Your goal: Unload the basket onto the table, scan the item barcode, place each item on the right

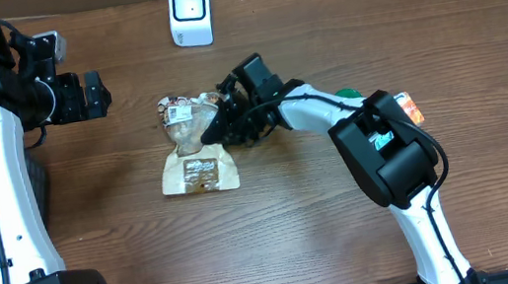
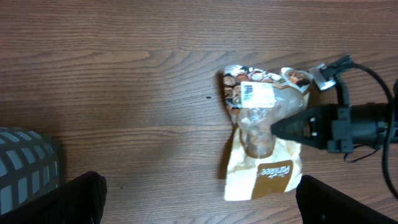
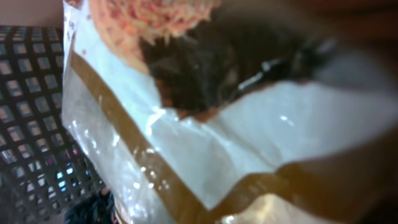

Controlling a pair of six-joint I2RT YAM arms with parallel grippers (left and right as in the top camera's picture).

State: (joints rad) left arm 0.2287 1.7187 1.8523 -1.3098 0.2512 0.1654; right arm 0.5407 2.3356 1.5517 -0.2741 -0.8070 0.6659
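Note:
The snack bag's barcode label (image 1: 179,114) is facing up and is well short of the scanner, so next my right gripper raises the snack bag and swings it outward to the white scanner (image 1: 190,10).
The item, a tan and white snack bag (image 1: 196,160), lies flat on the wooden table with a white barcode label (image 1: 181,115) near its top. The left wrist view also shows the bag (image 2: 261,168) and the label (image 2: 257,93). My right gripper (image 1: 219,127) reaches in from the right, shut on the bag's upper middle, its tip (image 2: 280,128) pressed on the clear window. The bag's film (image 3: 205,143) fills the right wrist view, blurred, hiding the fingers. My left gripper (image 1: 94,95) hovers open to the bag's left, well apart from it. The white scanner (image 1: 190,12) stands at the back.
An orange packet (image 1: 410,106) and a green item (image 1: 348,93) lie partly behind the right arm. A grey mesh object (image 2: 25,165) sits at the left table edge beneath the left arm.

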